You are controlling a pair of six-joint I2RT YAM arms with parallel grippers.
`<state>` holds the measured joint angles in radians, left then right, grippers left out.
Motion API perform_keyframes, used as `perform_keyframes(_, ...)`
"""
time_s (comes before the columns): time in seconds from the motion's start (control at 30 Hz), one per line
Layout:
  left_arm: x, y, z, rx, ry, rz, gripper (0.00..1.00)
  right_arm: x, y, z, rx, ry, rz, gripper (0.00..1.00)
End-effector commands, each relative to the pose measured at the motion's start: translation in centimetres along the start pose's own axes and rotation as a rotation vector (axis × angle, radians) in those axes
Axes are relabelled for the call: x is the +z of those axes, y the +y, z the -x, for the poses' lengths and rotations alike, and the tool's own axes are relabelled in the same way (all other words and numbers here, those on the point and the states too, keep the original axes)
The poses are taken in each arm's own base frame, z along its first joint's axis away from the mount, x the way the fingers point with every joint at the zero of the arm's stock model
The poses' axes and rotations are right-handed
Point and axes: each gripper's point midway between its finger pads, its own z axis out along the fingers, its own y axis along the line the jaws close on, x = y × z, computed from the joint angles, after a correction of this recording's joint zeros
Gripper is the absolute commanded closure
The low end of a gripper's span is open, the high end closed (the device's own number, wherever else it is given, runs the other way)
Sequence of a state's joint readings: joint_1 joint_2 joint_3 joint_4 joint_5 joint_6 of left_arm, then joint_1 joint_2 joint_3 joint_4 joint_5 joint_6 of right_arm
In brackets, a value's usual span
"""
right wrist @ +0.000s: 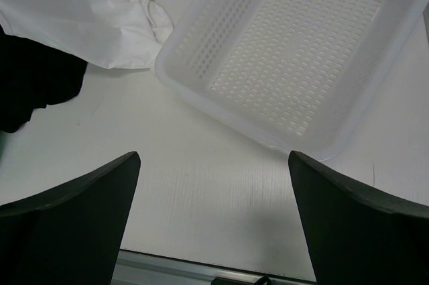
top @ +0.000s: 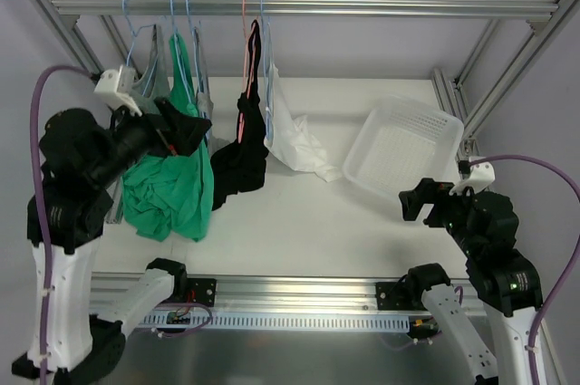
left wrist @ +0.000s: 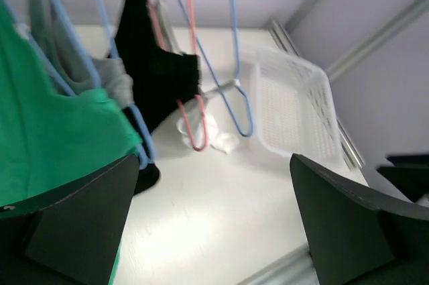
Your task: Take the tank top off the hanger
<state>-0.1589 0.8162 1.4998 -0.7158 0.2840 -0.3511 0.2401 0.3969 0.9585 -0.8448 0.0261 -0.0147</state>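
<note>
The white tank top's light-blue hanger (top: 265, 54) is hanging clear on the basket side, so my left gripper keeps going toward it until the open fingers are on either side of its frame (top: 268, 91).
The white tank top (top: 292, 139) hangs from near the rail and trails down onto the table; its lower part shows in the right wrist view (right wrist: 74, 10) and a small bit in the left wrist view (left wrist: 218, 134). The light-blue hanger (top: 264, 36) hangs on the rail beside a salmon-pink one; in the left wrist view (left wrist: 234, 50) most of its frame looks bare. I cannot tell whether a strap still hangs on it. My left gripper (top: 186, 131) (left wrist: 214, 164) is open and empty, left of the tank top, against the green top. My right gripper (top: 412, 202) (right wrist: 213, 157) is open and empty, low over the table in front of the basket.
A white perforated basket (top: 403, 145) (right wrist: 175, 64) (left wrist: 288, 110) lies right of the tank top. A black garment (top: 237, 168) on the salmon-pink hanger (top: 244, 41) hangs just left of it. A green top (top: 168, 190) and a grey garment (top: 159, 72) hang further left.
</note>
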Motion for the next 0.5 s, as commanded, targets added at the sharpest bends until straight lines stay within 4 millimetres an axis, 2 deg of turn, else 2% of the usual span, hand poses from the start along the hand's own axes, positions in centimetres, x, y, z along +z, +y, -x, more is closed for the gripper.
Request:
perform_keyframes(0.0, 1.6, -4.5, 2.1, 0.046, 0.067, -0.147, 0.01, 0.5, 0.5, 0.4, 0.006, 0.001, 0.019, 0.0)
perform_keyframes(0.07, 2.8, -6.0, 2.7, 0.13, 0.067, -0.126, 0.01, 0.6, 0.3, 0.1, 0.004, 0.012, 0.012, 0.01)
perform_keyframes(0.13, 5.2, -7.8, 3.3, 0.181, 0.098, -0.129, 0.01, 0.6, 0.3, 0.2, 0.004, 0.01, 0.011, 0.0)
perform_keyframes(0.17, 5.4, -8.5, 4.5, 0.203, 0.067, -0.133, 0.01, 0.6, 0.4, 0.2, 0.005, 0.01, 0.012, 0.01)
perform_keyframes(0.2, 7.4, -8.6, 3.9, 0.211, 0.091, -0.103, 0.01, 0.5, 0.4, 0.2, 0.005, 0.009, 0.015, 0.01)
perform_keyframes(0.27, 9.0, -8.1, 4.1, 0.219, 0.087, -0.057, 0.01, 0.3, 0.5, 0.3, 0.01, 0.004, 0.018, 0.0)
perform_keyframes(0.3, 10.4, -7.4, 4.3, 0.224, 0.078, 0.006, 0.01, 0.3, 0.4, 0.2, 0.01, 0.002, 0.017, 0.0)
perform_keyframes(0.47, 14.9, -7.7, 3.0, 0.285, 0.106, 0.032, 0.02, -0.2, 1.9, -0.6, 0.045, 0.008, 0.105, 0.01)
